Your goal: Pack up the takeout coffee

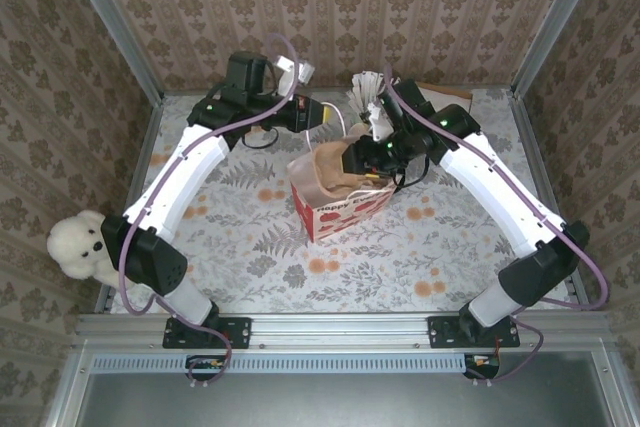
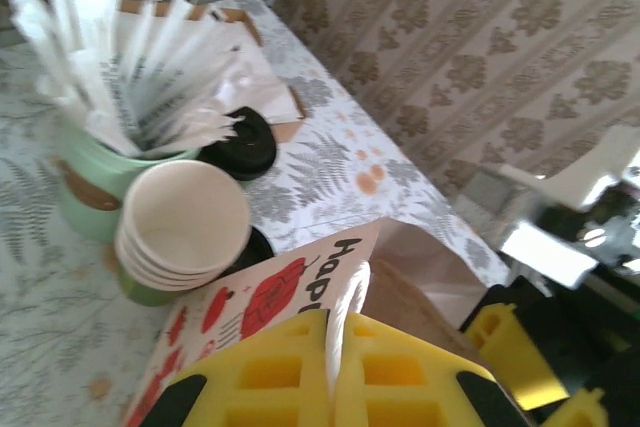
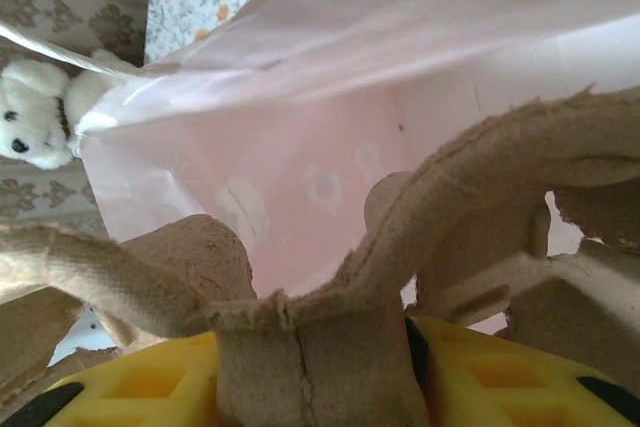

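The cup carrier (image 1: 335,169) is tilted and crooked in the bag's opening, so my right gripper should turn the carrier straight before it lowers the carrier into the bag's pink inside (image 3: 320,157).
A paper bag (image 1: 345,209) with red print stands mid-table. My left gripper (image 2: 352,322) is shut on the bag's white handle (image 2: 352,292), its yellow fingers pressed together over it. A brown moulded cup carrier (image 1: 335,169) sits tilted in the bag's mouth. My right gripper (image 3: 320,357) is part open around a wall of that carrier (image 3: 320,377), with the bag's pale pink inside (image 3: 300,167) behind it. The takeout coffee is hidden. A dark round edge (image 2: 260,245) peeks from behind the cup stack, and I cannot tell what it is.
A stack of lidless green cups (image 2: 185,222), a green cup stuffed with white wrapped sticks (image 2: 100,177) and a loose black lid (image 2: 242,142) stand behind the bag. A white teddy bear (image 1: 80,242) sits at the table's left edge. Patterned walls enclose three sides.
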`<state>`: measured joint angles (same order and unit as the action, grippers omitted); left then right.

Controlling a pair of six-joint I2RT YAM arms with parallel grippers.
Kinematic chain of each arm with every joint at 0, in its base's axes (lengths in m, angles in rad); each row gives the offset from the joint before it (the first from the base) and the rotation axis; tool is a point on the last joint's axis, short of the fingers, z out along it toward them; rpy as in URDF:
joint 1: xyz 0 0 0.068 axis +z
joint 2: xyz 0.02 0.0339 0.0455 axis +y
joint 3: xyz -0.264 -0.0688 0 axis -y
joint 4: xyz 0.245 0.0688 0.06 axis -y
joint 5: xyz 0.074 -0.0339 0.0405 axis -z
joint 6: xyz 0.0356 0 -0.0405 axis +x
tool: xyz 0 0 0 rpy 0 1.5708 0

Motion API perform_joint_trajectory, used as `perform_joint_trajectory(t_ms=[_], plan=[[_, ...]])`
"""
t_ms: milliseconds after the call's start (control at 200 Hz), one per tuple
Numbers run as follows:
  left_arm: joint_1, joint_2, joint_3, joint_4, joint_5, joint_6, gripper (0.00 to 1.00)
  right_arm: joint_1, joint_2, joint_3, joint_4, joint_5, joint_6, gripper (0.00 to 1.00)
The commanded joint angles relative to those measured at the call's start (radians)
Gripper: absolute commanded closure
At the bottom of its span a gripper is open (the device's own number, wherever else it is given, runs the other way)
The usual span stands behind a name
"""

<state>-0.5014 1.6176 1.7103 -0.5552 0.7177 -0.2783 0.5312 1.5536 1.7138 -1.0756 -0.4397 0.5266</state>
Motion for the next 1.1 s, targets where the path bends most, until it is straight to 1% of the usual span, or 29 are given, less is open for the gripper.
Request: perform_joint_trajectory(t_ms=[0, 80, 195, 320, 435, 540, 670, 735, 830, 930, 1095], plan=[[-0.009, -0.027, -0.018, 0.004, 0.07, -0.039, 1.0, 0.027, -0.041, 0.03, -0.106, 0.082, 0.012, 0.53], [-0.011, -0.008, 0.0, -0.009, 0.092, -0.058, 1.0, 0.043, -0.038, 0.027, -0.094, 0.116, 0.046, 0.53], [-0.019, 0.03, 0.045, -0.022, 0.133, -0.102, 1.0, 0.065, -0.022, 0.008, -0.061, 0.229, 0.11, 0.53], [-0.028, 0.049, 0.066, -0.044, 0.156, -0.111, 1.0, 0.089, 0.005, 0.029, -0.049, 0.274, 0.122, 0.52], [-0.027, 0.051, 0.076, -0.071, 0.201, -0.098, 1.0, 0.095, 0.033, 0.052, -0.077, 0.33, 0.103, 0.52], [-0.025, 0.043, 0.09, -0.114, 0.197, -0.059, 1.0, 0.095, 0.052, 0.053, -0.086, 0.394, 0.08, 0.52], [-0.016, 0.041, 0.088, -0.115, 0.207, -0.056, 1.0, 0.095, 0.07, 0.054, -0.115, 0.438, 0.007, 0.53], [-0.011, 0.043, 0.09, -0.114, 0.211, -0.058, 1.0, 0.095, 0.071, 0.053, -0.145, 0.483, -0.028, 0.54], [-0.005, 0.051, 0.097, -0.104, 0.227, -0.071, 1.0, 0.099, 0.066, 0.041, -0.171, 0.531, -0.047, 0.54], [-0.003, 0.055, 0.107, -0.075, 0.246, -0.101, 1.0, 0.118, 0.053, 0.019, -0.165, 0.524, -0.019, 0.55], [-0.003, 0.073, 0.122, -0.05, 0.254, -0.139, 1.0, 0.153, 0.031, -0.001, -0.16, 0.406, 0.087, 0.55]])
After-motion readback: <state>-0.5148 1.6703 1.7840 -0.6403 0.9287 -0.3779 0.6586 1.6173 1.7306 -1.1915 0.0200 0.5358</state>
